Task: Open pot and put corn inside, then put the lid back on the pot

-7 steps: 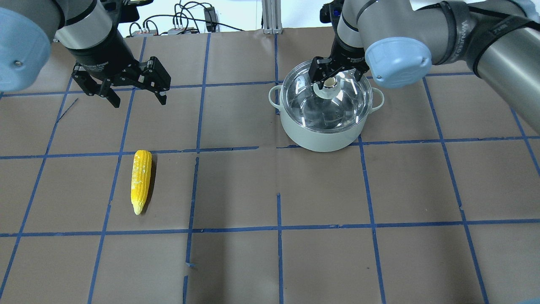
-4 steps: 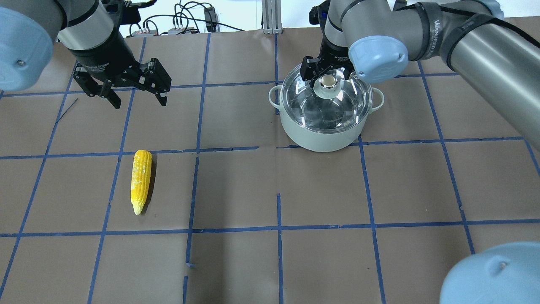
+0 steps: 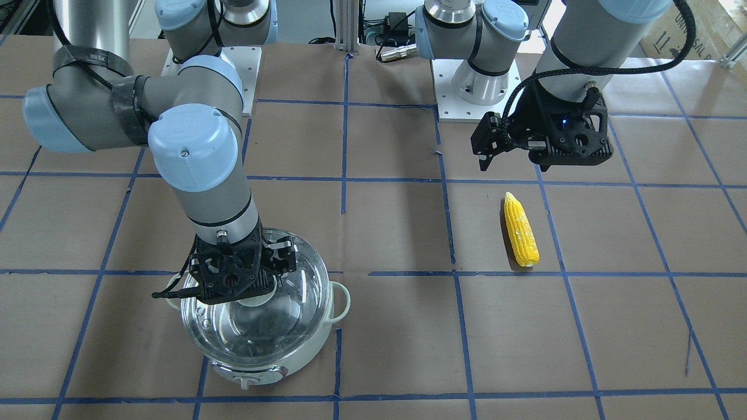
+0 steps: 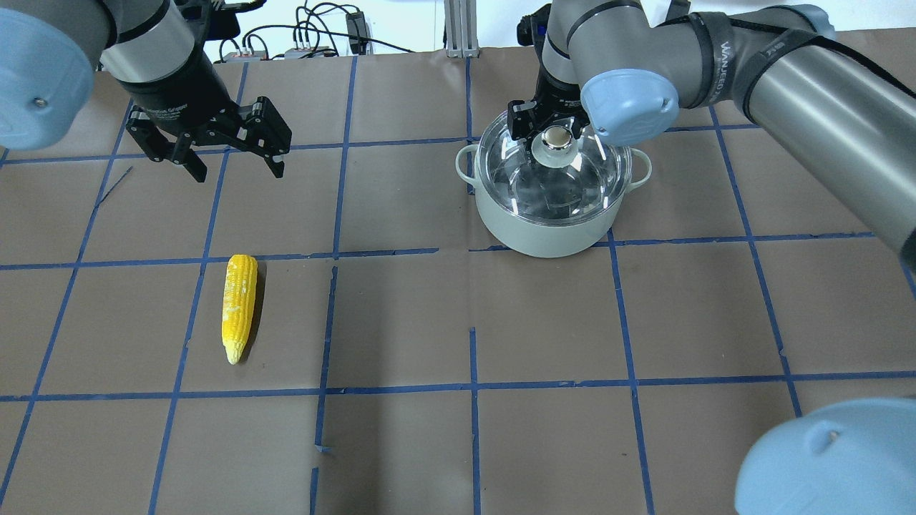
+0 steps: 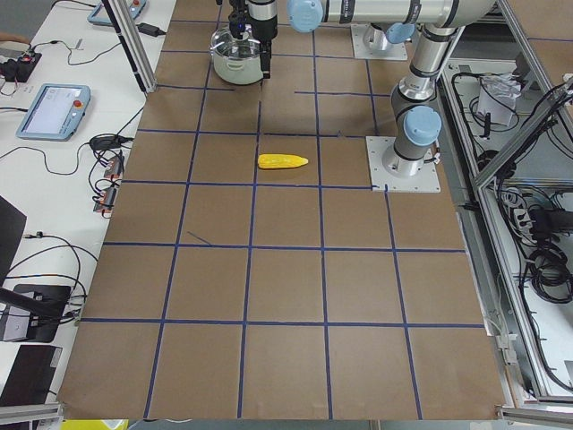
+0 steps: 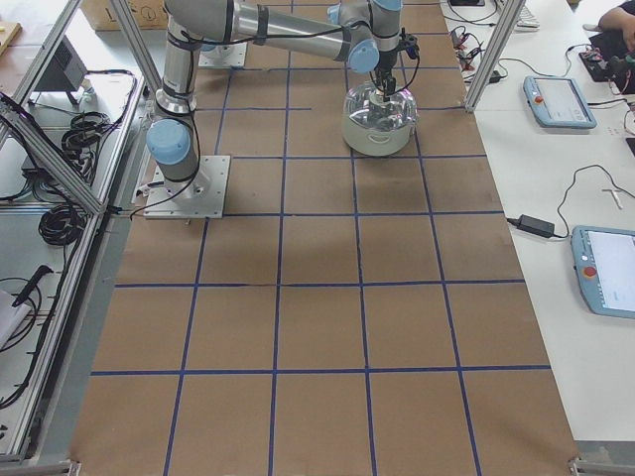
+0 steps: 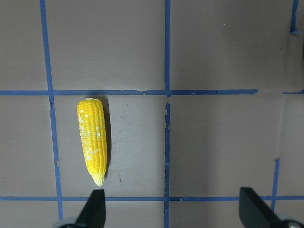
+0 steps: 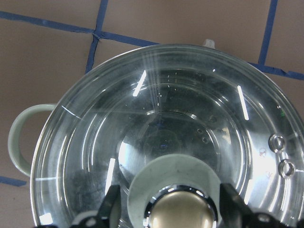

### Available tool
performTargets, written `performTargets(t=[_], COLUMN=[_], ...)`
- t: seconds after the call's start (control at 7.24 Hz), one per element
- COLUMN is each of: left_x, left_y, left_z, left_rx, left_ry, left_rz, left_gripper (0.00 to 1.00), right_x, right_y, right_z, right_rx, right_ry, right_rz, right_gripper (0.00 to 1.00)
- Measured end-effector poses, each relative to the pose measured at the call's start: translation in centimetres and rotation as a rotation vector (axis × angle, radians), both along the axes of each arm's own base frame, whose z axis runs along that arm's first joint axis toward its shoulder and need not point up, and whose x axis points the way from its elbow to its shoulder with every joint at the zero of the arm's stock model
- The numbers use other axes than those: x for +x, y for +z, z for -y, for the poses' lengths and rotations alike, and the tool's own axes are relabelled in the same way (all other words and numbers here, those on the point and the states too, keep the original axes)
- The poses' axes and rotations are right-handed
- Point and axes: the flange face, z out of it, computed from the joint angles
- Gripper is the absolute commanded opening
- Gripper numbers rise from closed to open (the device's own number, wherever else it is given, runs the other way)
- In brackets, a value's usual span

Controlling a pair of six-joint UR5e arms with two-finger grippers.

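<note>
I can see the pot's shiny steel bottom [image 3: 260, 324] through the clear glass lid, so I expect to find the pot empty when I raise the lid.
The pale mint pot [image 4: 544, 230] stands at the far right of the table, with the clear glass lid [image 4: 572, 187] on it. My right gripper [image 4: 552, 133] is open and low over the lid. Its fingers straddle the centre knob [image 8: 183, 214] with gaps on both sides, as the right wrist view [image 8: 173, 211] shows. The yellow corn [image 4: 240, 307] lies on the brown paper at the left, tapered end toward me. My left gripper [image 4: 236, 169] is open and empty, hovering beyond the corn. The left wrist view [image 7: 173, 209] shows the corn [image 7: 92, 140] ahead and to the left of the fingers.
Brown paper with a blue tape grid [image 4: 472, 386] covers the table. Cables and power boxes [image 4: 315, 36] lie past the far edge. The pot's control knob [image 3: 246, 382] faces away from me. Tablets [image 6: 561, 99] sit on a side bench.
My right gripper has shifted left and slightly away, so the lid's knob now sits between its open fingers. The left gripper, corn, pot and lid have stayed in place.
</note>
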Motion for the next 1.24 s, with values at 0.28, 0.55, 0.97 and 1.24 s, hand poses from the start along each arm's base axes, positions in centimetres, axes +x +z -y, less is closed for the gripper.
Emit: performTargets(t=[0.28, 0.55, 0.97, 1.24], left_x=[0.0, 0.1, 0.2, 0.7], left_y=[-0.1, 0.1, 0.3, -0.5], left_z=[0.1, 0.2, 0.4, 0.5], left_rx=[0.001, -0.003, -0.007, 0.006], left_ry=[0.001, 0.002, 0.004, 0.008], left_rz=[-0.003, -0.003, -0.004, -0.004], left_gripper=[1.0, 1.0, 1.0, 1.0], right_x=[-0.2, -0.3, -1.0, -1.8], right_y=[0.1, 0.2, 4.5, 10.2], right_z=[0.0, -0.1, -0.4, -2.4], right_rx=[0.005, 0.013, 0.067, 0.108], right_ry=[-0.001, 0.002, -0.001, 0.002], right_rz=[-0.003, -0.005, -0.012, -0.018], right_gripper=[0.46, 0.38, 0.36, 0.31])
